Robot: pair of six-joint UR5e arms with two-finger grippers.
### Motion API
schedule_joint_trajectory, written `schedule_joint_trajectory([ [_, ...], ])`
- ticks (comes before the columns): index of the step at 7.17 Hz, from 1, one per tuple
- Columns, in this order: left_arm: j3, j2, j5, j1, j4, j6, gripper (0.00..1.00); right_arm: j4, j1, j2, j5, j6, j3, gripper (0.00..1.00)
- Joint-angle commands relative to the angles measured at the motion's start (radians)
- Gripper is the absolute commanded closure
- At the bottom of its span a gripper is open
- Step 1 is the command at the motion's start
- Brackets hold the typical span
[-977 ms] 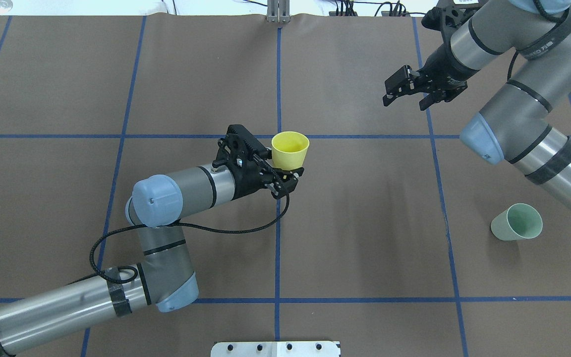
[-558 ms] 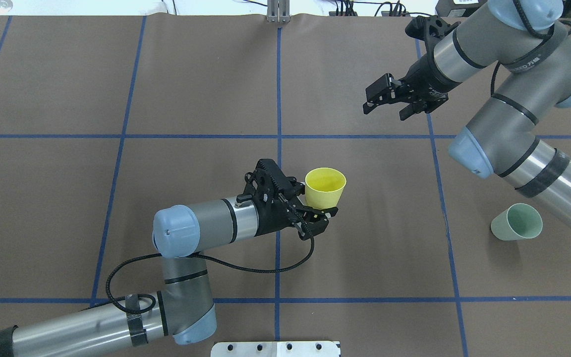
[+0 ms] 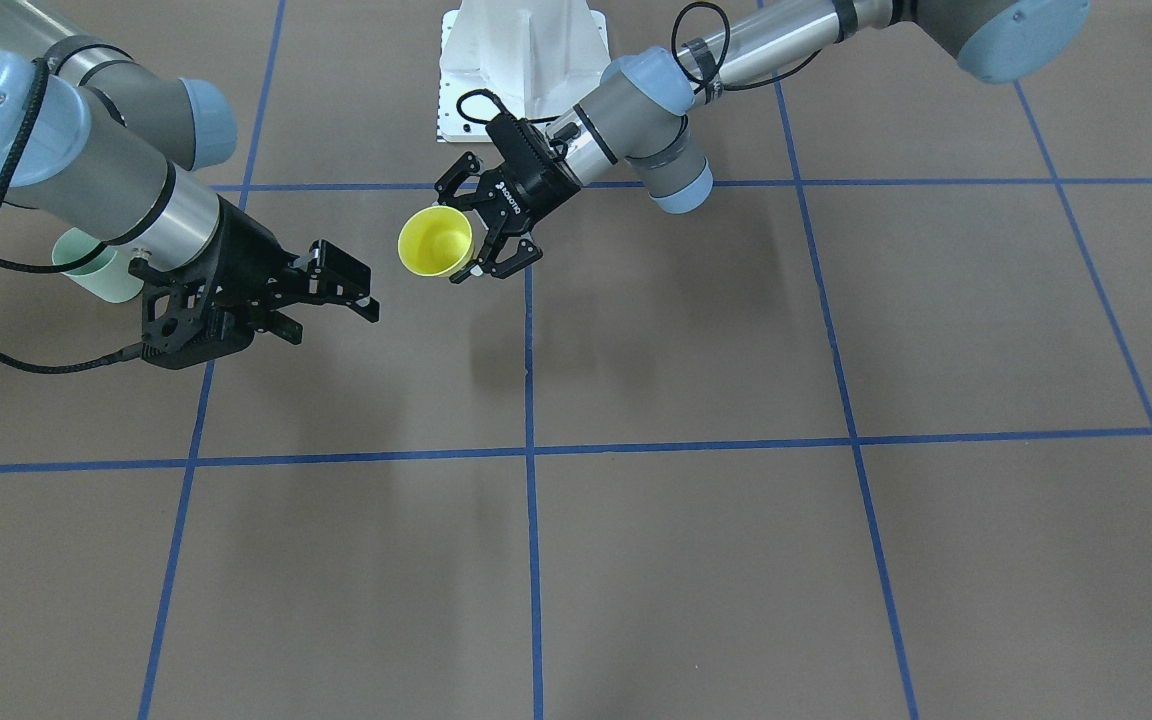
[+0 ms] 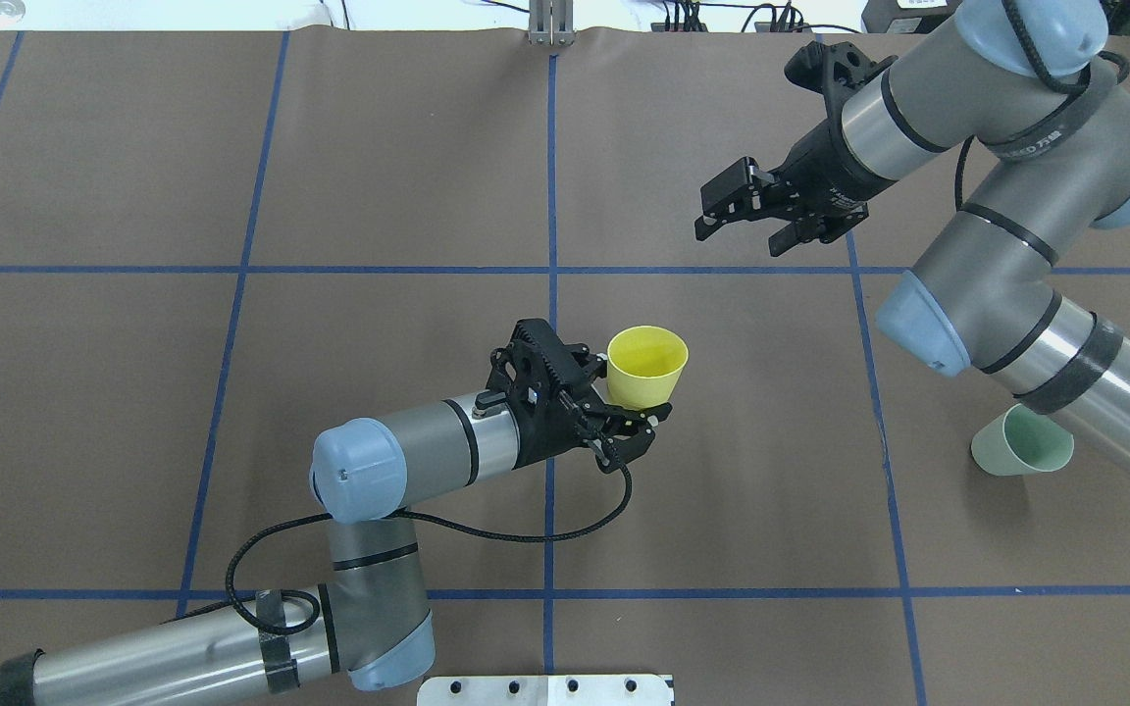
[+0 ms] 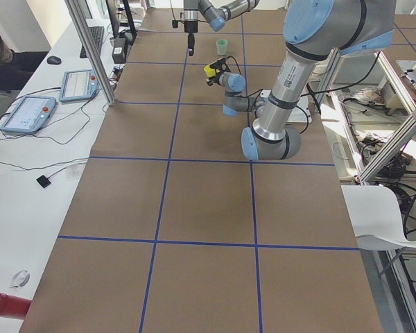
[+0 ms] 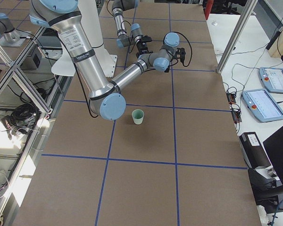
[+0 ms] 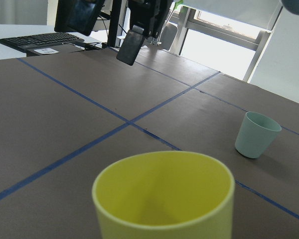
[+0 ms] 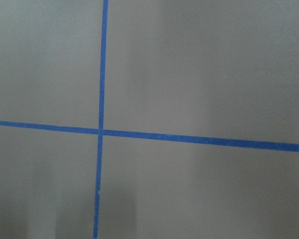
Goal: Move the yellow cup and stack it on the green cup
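The green cup's opening faces up, so the yellow cup will sit deep inside with its rim sticking out when the robot lowers it.
The yellow cup is upright and held off the table near the centre line. My left gripper is shut on its lower wall; the front view shows the cup and the gripper. The left wrist view shows the cup's rim close up. The green cup stands upright on the table at the right, partly under my right forearm; it also shows in the front view and the left wrist view. My right gripper is open and empty, hanging above the table a little right of centre.
Blue tape lines divide the brown table into squares. The robot's white base plate is at the near edge. My right elbow hangs over the table between the gripper and the green cup. Desks with tablets flank the far side.
My left arm has carried the yellow cup right and toward the robot's base, then slowed. My right gripper has moved left toward the table's middle, still open.
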Motion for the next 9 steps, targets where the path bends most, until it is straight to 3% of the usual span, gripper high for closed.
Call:
schedule_joint_trajectory([
  [1, 0.002, -0.022, 0.024, 0.001, -0.005, 0.02, 0.72, -0.007, -0.038, -0.009, 0.009, 0.02, 0.037, 0.0],
  [3, 0.022, -0.021, 0.081, 0.001, -0.038, 0.104, 0.73, -0.009, -0.054, -0.02, 0.021, 0.034, 0.048, 0.0],
  [9, 0.062, -0.033, 0.081, 0.015, -0.037, 0.114, 0.73, -0.006, -0.133, -0.046, 0.018, 0.019, 0.057, 0.01],
])
